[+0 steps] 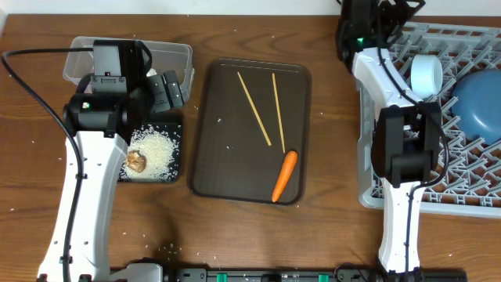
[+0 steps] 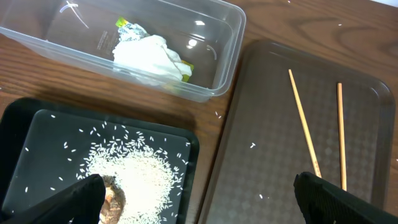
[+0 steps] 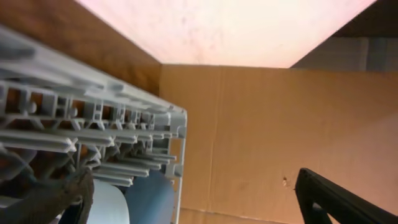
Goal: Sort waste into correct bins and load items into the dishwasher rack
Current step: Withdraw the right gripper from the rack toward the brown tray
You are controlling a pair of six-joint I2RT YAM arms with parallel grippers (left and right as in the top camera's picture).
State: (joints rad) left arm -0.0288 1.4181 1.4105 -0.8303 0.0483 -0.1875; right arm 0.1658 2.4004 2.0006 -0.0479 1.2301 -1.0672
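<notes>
The chopstick nearer the grey rack [image 1: 275, 90] is clear of the other chopstick, so the robot's right gripper should keep going toward its middle [image 1: 278, 112] and close there.
My left gripper [image 1: 169, 89] [image 2: 199, 208] is open and empty, above the gap between the black tray and the brown serving tray. The clear tub [image 1: 178, 55] [image 2: 227, 37] holds crumpled white tissue [image 2: 149, 56] and the yellow-green and silver wrapper [image 2: 126, 28]. The black tray [image 1: 174, 166] [image 2: 37, 134] holds rice [image 1: 156, 149] [image 2: 140, 174] and a brown lump [image 1: 137, 160] [image 2: 113, 196]. Two chopsticks [image 1: 255, 110] [image 2: 303, 124] and the carrot [image 1: 284, 175] lie on the serving tray. My right gripper [image 1: 391, 12] [image 3: 199, 205] is open and empty at the far left corner of the grey rack [image 1: 438, 188] [image 3: 93, 118].
The dark brown serving tray [image 1: 235, 164] [image 2: 261, 180] lies between the arms. In the rack sit a large blue bowl [image 1: 479, 100] and a light blue cup [image 1: 427, 74] [image 3: 149, 199]. Rice grains are scattered on the wooden table. A cardboard wall [image 3: 280, 124] stands behind the rack.
</notes>
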